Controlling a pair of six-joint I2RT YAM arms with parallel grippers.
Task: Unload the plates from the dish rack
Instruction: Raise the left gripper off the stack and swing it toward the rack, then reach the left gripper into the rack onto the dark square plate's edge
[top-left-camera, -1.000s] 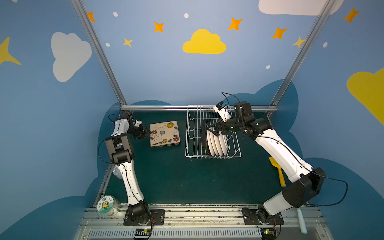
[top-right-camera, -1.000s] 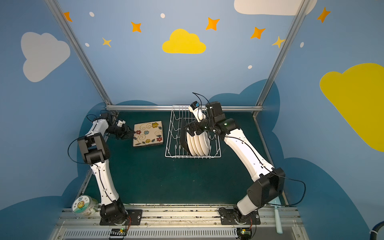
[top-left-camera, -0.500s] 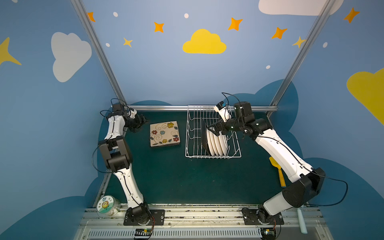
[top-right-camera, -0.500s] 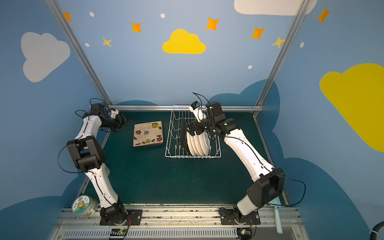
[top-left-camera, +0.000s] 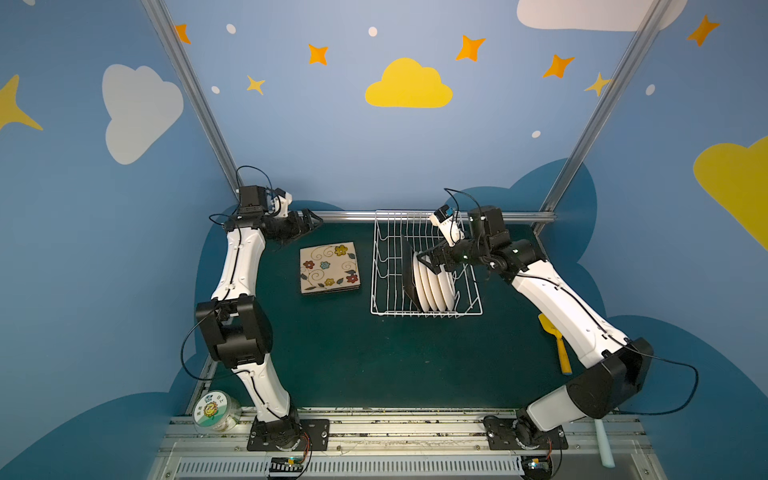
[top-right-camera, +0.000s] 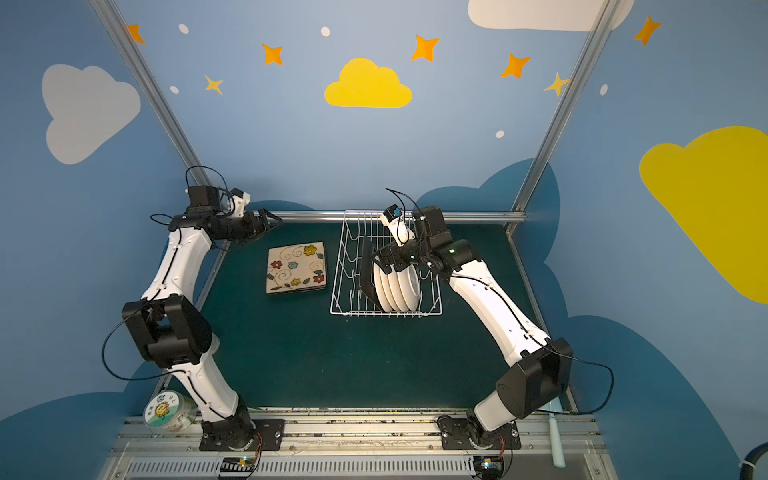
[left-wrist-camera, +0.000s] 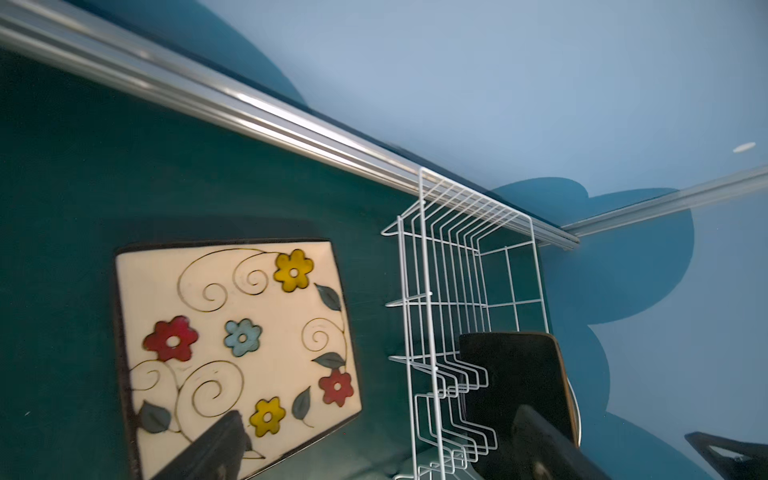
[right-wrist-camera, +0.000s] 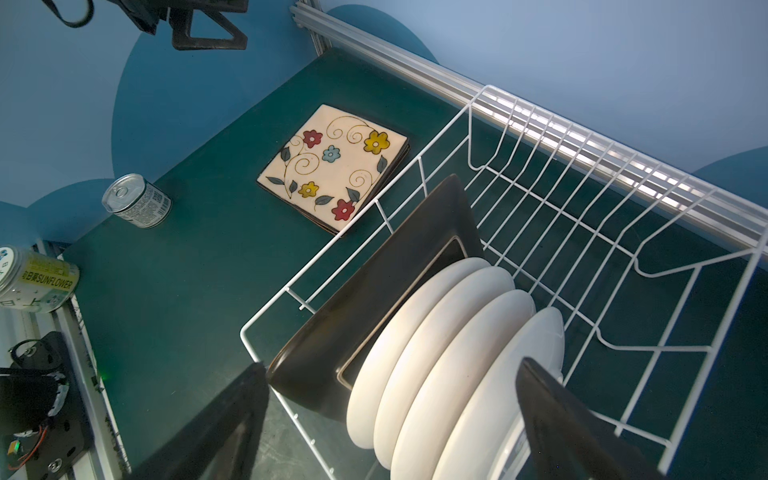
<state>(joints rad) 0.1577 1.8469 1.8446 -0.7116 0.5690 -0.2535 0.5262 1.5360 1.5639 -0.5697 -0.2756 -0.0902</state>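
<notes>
My left gripper should keep heading for the black-backed square plate standing upright beside empty rack slots (top-left-camera: 389, 273), toward its top edge (top-left-camera: 405, 249), until the fingers straddle it.
The white wire dish rack (top-left-camera: 426, 314) (top-right-camera: 386, 314) stands at the back middle. In it a black-backed square plate (top-left-camera: 409, 270) (right-wrist-camera: 374, 299) stands on edge beside several round white plates (top-left-camera: 434, 282) (right-wrist-camera: 449, 353). A cream square plate with flowers (top-left-camera: 329, 268) (left-wrist-camera: 232, 332) tops a small stack lying flat left of the rack. My right gripper (top-left-camera: 426, 259) (right-wrist-camera: 395, 415) hangs open just above the racked plates, one finger (right-wrist-camera: 232, 415) on each side of the row, gripping nothing. My left gripper (top-left-camera: 309, 222) (left-wrist-camera: 374, 457) is open and empty, raised near the back rail, back-left of the flowered plate.
A metal rail (top-left-camera: 353, 216) runs along the back edge behind the rack. A clear sunflower tub (top-left-camera: 216, 411) lies at the front left, and a tin can (right-wrist-camera: 137, 201) stands left of the stack. A yellow spatula (top-left-camera: 557, 345) and a pale blue spatula (top-left-camera: 604, 442) lie at the right.
My left gripper has opened, left the flowered plate's edge and risen toward the back rail. The plate stack stays put. The right arm has not moved.
</notes>
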